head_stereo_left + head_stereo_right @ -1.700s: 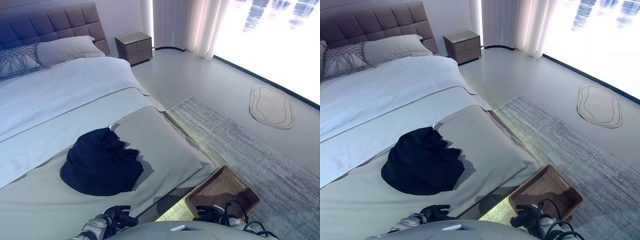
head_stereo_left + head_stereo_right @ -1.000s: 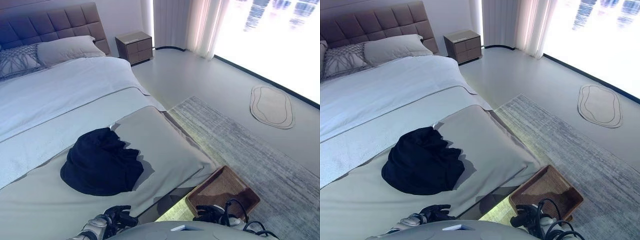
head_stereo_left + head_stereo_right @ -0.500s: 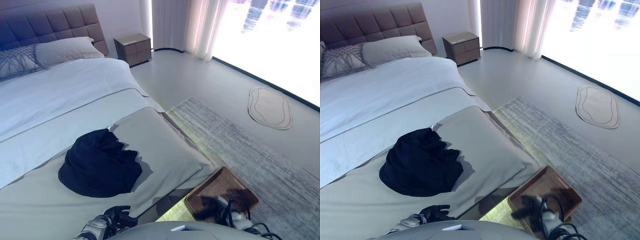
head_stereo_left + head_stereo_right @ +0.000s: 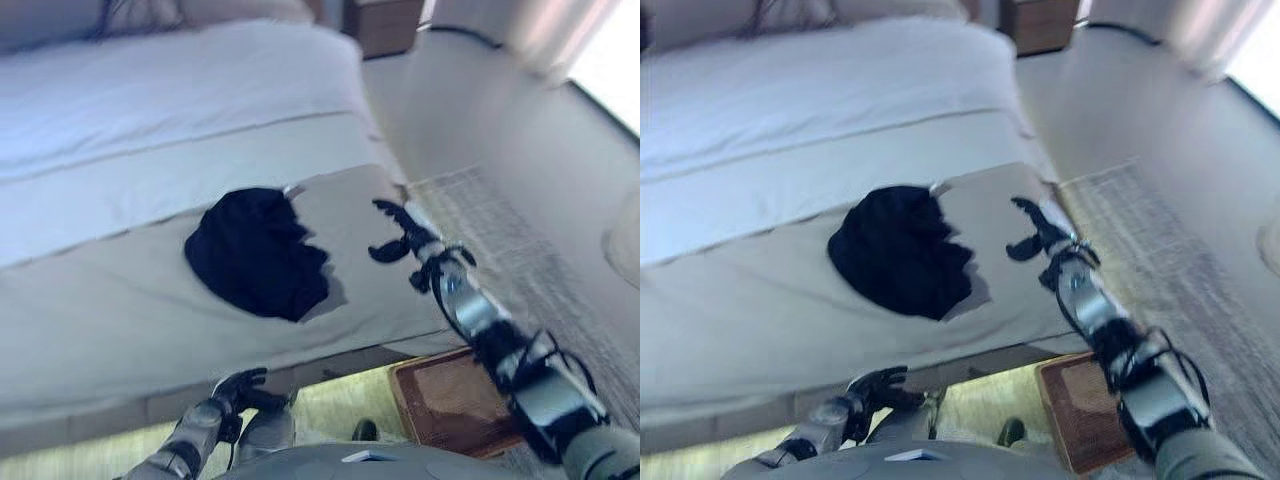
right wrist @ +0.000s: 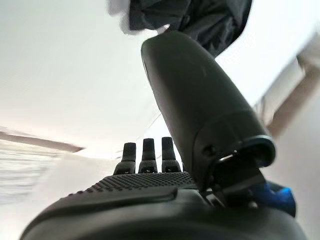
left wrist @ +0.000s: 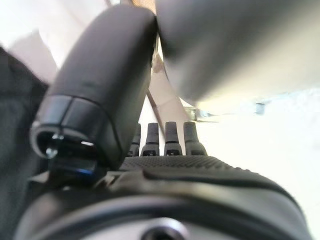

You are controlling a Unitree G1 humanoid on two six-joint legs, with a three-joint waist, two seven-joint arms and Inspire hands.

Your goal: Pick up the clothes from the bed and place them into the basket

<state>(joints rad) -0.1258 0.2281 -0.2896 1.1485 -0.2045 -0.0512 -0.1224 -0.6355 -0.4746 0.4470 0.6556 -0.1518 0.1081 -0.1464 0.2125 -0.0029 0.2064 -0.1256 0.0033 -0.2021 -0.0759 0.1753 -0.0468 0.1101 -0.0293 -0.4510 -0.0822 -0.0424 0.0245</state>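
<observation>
I should expect other clothes hidden under the black garment [image 4: 262, 258] to stay behind when I lift it, because it bulges up in a rounded mound [image 4: 238, 238].
A black garment [image 4: 256, 252] lies crumpled on the grey cover at the foot of the bed [image 4: 120, 300]. My right hand [image 4: 402, 236] is raised over the bed's corner, open with fingers spread, a little to the right of the garment and apart from it. The garment shows past the thumb in the right wrist view [image 5: 200, 20]. My left hand [image 4: 240, 390] hangs low in front of the bed's edge, fingers relaxed and empty. A brown wicker basket [image 4: 445, 405] stands on the floor by the bed's foot corner, partly hidden by my right arm.
A grey rug [image 4: 520, 260] lies on the floor to the right of the bed. A wooden nightstand [image 4: 385, 20] stands at the far end beside the bed. White bedding [image 4: 170, 90] covers the bed's upper part.
The camera has tilted down and shifted. My right arm has risen from beside the basket and reached out over the bed's corner toward the garment. The left hand stays low.
</observation>
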